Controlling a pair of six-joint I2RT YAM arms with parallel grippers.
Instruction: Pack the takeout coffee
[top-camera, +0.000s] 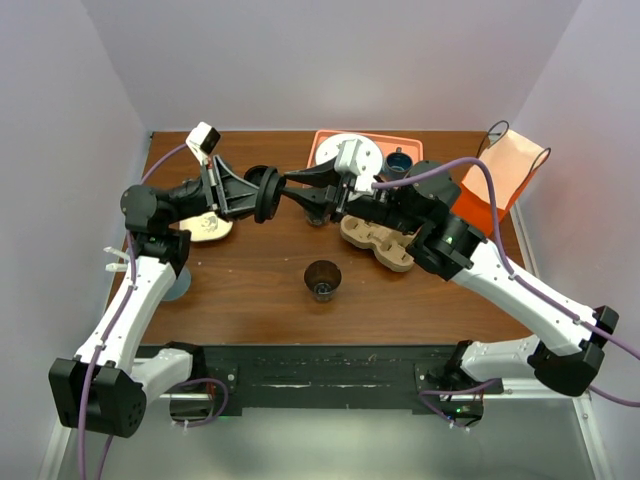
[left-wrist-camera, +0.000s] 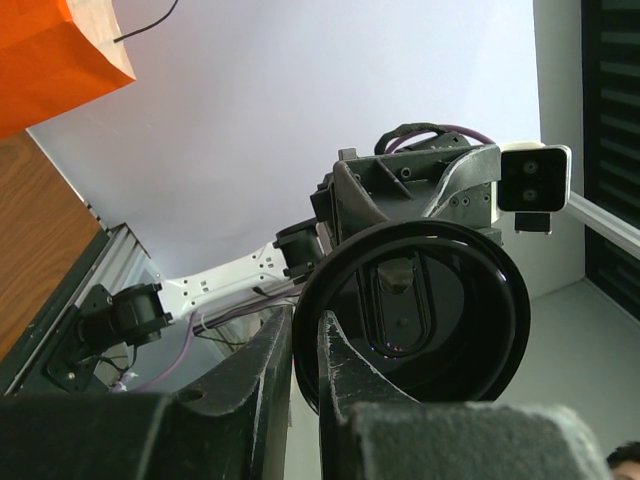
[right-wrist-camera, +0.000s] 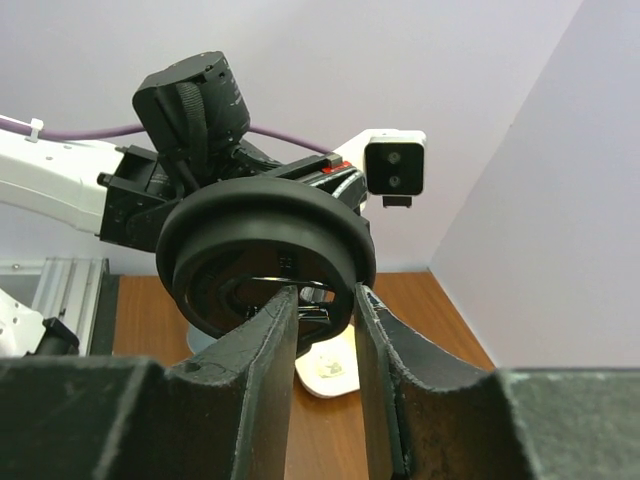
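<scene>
Only the robot's left gripper is holding the lid's rim (top-camera: 268, 195), so next the right gripper needs to close on the rim before the left gripper opens and the right gripper lowers the lid onto the takeout coffee cup (top-camera: 322, 280).
The takeout coffee cup (top-camera: 322, 279), small and dark brown, stands upright and open-topped on the wooden table (top-camera: 250, 290), with no gripper near it. A round black lid (top-camera: 266, 193) is held on edge in mid-air above the back of the table. My left gripper (top-camera: 254, 196) is shut on its rim from the left; in the left wrist view the lid (left-wrist-camera: 440, 300) takes up only part of the frame, right of centre, beyond that gripper (left-wrist-camera: 305, 320). My right gripper (top-camera: 287, 184) meets it from the right; in the right wrist view this gripper (right-wrist-camera: 327, 292) straddles the lid's rim (right-wrist-camera: 250, 215), one finger inside and one outside.
A cardboard cup carrier (top-camera: 380, 242) lies under the right arm. An orange tray (top-camera: 325, 140) at the back holds a white disc (top-camera: 357, 155) and a small blue mug (top-camera: 399, 160). An orange bag (top-camera: 500, 175) stands at the right. A cream object (top-camera: 210, 228) lies at the left.
</scene>
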